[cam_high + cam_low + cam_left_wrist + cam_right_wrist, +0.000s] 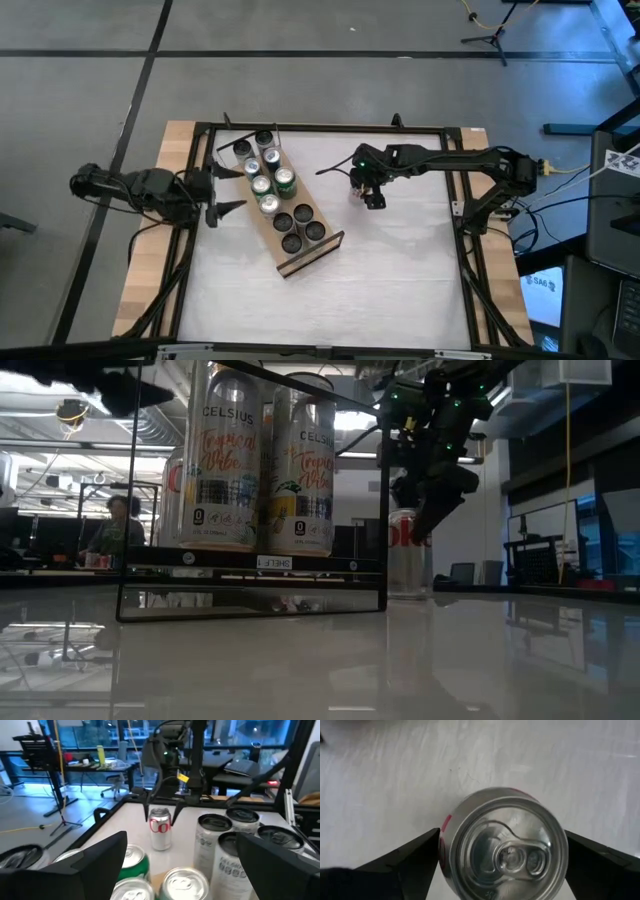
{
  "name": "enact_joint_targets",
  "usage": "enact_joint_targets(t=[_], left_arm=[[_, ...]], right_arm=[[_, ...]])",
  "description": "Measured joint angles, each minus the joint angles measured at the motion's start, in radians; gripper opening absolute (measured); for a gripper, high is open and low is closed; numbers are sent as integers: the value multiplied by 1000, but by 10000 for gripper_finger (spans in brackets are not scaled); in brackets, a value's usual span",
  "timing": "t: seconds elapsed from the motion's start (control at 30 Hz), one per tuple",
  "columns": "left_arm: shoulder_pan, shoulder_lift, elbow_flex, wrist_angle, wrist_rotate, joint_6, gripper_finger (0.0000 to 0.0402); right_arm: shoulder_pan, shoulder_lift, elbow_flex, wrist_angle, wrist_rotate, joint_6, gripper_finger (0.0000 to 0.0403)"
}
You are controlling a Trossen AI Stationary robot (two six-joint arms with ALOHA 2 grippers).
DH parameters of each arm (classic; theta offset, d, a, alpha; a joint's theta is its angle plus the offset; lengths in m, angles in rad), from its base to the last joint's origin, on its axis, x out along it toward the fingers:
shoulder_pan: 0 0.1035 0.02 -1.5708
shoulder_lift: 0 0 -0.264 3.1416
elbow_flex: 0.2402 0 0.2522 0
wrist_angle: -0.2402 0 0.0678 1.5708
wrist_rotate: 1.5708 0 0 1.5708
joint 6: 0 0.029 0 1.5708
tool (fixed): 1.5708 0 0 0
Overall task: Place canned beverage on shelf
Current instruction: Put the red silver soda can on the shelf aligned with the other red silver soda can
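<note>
The robot's right gripper points straight down and its fingers are around only the can's top (507, 852), so it should rise clear, tilt and approach the can's side (420, 570).
A silver and red can (355, 193) stands upright on the white table, to the right of the shelf; it also shows in the low view (405, 555) and the left wrist view (160, 827). My right gripper (367, 192) is open just above it, pointing down, with one finger on either side of the can's top (506, 845) and no touch that I can see. The shelf (300, 266) is a light-wood rack lying slantwise at the table's middle left, holding several upright cans (262, 185). My left gripper (232, 188) is open and empty at the shelf's left side.
A dark frame (320, 128) runs around the white table top. In the low view the shelf's dark wire frame (385, 510) and tall cans (235, 460) stand left of the lone can. A person (118, 520) sits in the room beyond. White table surface lies toward the near edge (380, 290).
</note>
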Motion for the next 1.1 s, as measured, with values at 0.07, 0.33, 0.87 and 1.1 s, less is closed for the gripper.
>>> enact_joint_targets(t=[0.07, 0.33, 0.87, 1.1], left_arm=[[19, -57, -32, -3, 4, 0, 362], [41, -245, -139, -4, 6, -3, 362], [41, -316, -315, 107, 27, -59, 362], [41, -317, -346, 141, 29, -66, 362]], right_arm=[[0, 0, 0, 15, -2, 0, 365], [0, 0, 0, 43, -2, 0, 365], [0, -1, 0, 38, 7, 1, 379], [0, -19, 2, 32, 16, 4, 376]])
